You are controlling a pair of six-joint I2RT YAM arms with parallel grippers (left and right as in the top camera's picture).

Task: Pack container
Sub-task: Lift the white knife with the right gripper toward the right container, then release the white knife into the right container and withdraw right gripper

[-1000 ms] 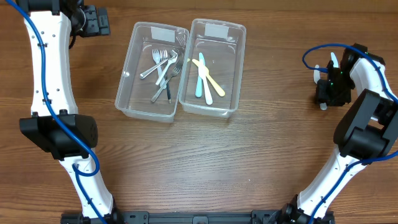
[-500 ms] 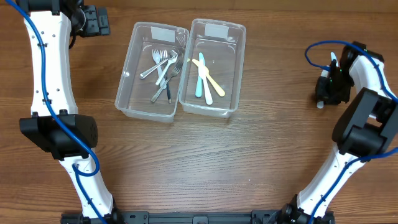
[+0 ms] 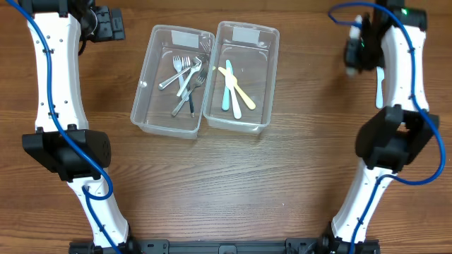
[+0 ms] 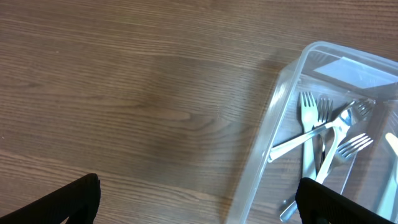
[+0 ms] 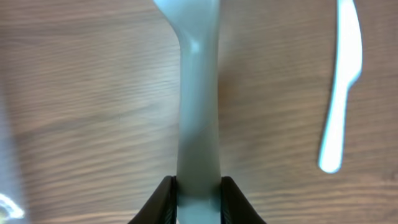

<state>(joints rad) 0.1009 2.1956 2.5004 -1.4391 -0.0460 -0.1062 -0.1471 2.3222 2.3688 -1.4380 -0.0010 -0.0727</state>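
Observation:
My right gripper goes on carrying the utensil until it hangs over the container with knives [image 3: 244, 76] before it will release, since the pale utensil's head [image 5: 194, 17] widens like a knife blade.
Two clear plastic containers stand side by side at the back middle. The left container [image 3: 143, 106] holds several metal forks [image 3: 187, 77]. The right container [image 3: 271, 77] holds a teal and a yellow plastic knife [image 3: 230, 88]. My right gripper [image 3: 359, 44] is raised at the back right, to the right of the containers. It is shut on the handle of a pale white plastic utensil [image 5: 199, 118], whose head runs out of the top of the wrist view. My left gripper [image 3: 107, 25] stands open at the back left, with nothing in it. Its wrist view shows the left container's rim [image 4: 268, 143] and the forks [image 4: 311, 134].
A white plastic knife [image 5: 341, 87] lies on the wooden table to the right of the held utensil. In the overhead view this knife [image 3: 381, 83] shows partly beside the right arm. Both arm bases stand at the front corners.
My right gripper has closed on the white utensil and carried it up from the table at mid right toward the back and slightly left. The left arm has not moved.

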